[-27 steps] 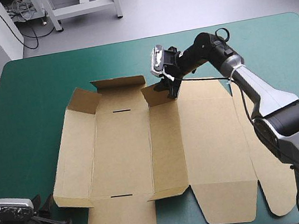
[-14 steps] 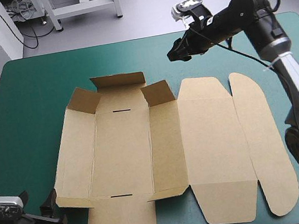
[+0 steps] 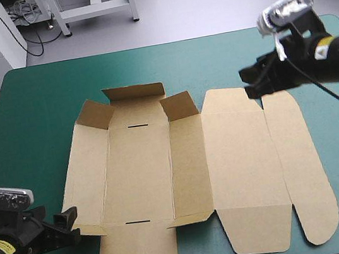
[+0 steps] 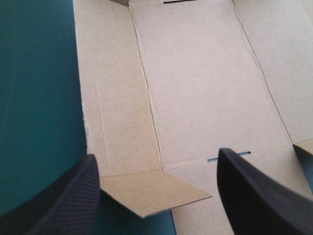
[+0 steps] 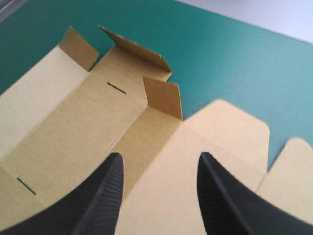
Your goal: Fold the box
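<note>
The rounded lid flaps (image 3: 245, 154) are joined to the box by a long crease (image 3: 207, 163), so they will stay flat when the robot holds the box's back side upright.
The brown box (image 3: 181, 163) lies spread flat in the middle of the table. Three short flaps at its far end stand raised: one at the left (image 3: 94, 116), one in the middle (image 3: 134, 93) and one to the right (image 3: 179, 105). My left gripper (image 3: 67, 219) sits low at the box's near left corner, open. In the left wrist view its fingers (image 4: 68, 196) stand wide apart, with a small corner flap (image 4: 151, 193) between them. My right gripper (image 3: 246, 85) hovers open over the far right panel. In the right wrist view the raised flaps (image 5: 164, 98) lie ahead of it.
Two rounded lid flaps (image 3: 306, 164) lie flat at the box's right side, reaching toward the near edge. The teal-green cover (image 3: 43, 95) shows in a broad band around the far and left sides of the box.
My right gripper left the raised far flap, rose, and swung right and nearer, now over the far right panel. My left gripper moved in toward the box's near left corner.
</note>
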{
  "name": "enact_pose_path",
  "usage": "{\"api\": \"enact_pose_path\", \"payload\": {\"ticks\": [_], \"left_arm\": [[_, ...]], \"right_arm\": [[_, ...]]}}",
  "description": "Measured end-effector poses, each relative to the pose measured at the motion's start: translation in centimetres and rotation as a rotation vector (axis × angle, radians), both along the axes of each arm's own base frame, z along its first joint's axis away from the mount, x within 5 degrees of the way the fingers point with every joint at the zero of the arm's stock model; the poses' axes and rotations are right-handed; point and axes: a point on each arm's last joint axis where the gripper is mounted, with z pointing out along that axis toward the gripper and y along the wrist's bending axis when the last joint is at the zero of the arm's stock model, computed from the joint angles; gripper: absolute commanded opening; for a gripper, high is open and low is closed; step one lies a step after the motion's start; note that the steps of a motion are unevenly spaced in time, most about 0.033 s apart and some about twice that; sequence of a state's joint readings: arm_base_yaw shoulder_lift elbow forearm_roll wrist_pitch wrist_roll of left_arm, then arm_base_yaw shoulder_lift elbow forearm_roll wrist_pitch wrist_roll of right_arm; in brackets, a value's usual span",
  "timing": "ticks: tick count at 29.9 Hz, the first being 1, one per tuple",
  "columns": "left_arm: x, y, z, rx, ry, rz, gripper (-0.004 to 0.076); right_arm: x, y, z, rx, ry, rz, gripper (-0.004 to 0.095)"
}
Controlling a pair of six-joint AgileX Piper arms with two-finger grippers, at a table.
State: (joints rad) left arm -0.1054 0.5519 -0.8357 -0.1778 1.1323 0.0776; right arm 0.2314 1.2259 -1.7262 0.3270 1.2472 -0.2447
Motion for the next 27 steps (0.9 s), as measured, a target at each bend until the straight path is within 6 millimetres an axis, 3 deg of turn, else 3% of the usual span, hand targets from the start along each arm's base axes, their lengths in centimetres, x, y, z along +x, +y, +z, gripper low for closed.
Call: {"api": "enact_pose_path", "payload": {"ticks": [7, 10, 16, 20, 27], "left_arm": [[1.5, -0.2, -0.3, 0.034, 0.115, -0.029, 0.049], [2.6, -0.1, -0.7, 0.073, 0.174, -0.025, 0.049], [5.2, 0.2, -0.7, 0.141, 0.269, -0.003, 0.049], [6.4, 0.7, -0.6, 0.201, 0.292, 0.035, 0.049], [7.9, 1.8, -2.6, 0.32, 0.389, 0.117, 0.049]], "right_arm": [[-8.0, -2.7, -4.8, -0.024, 0.052, -0.11, 0.0431], [-10.2, -3.3, -6.8, -0.013, 0.07, -0.126, 0.0431], [-12.8, -3.8, -11.5, 0.016, 0.175, -0.158, 0.0433], [-13.5, -3.8, -13.8, 0.023, 0.212, -0.158, 0.0434], [-13.1, -3.5, -15.1, 0.025, 0.203, -0.119, 0.0542]]}}
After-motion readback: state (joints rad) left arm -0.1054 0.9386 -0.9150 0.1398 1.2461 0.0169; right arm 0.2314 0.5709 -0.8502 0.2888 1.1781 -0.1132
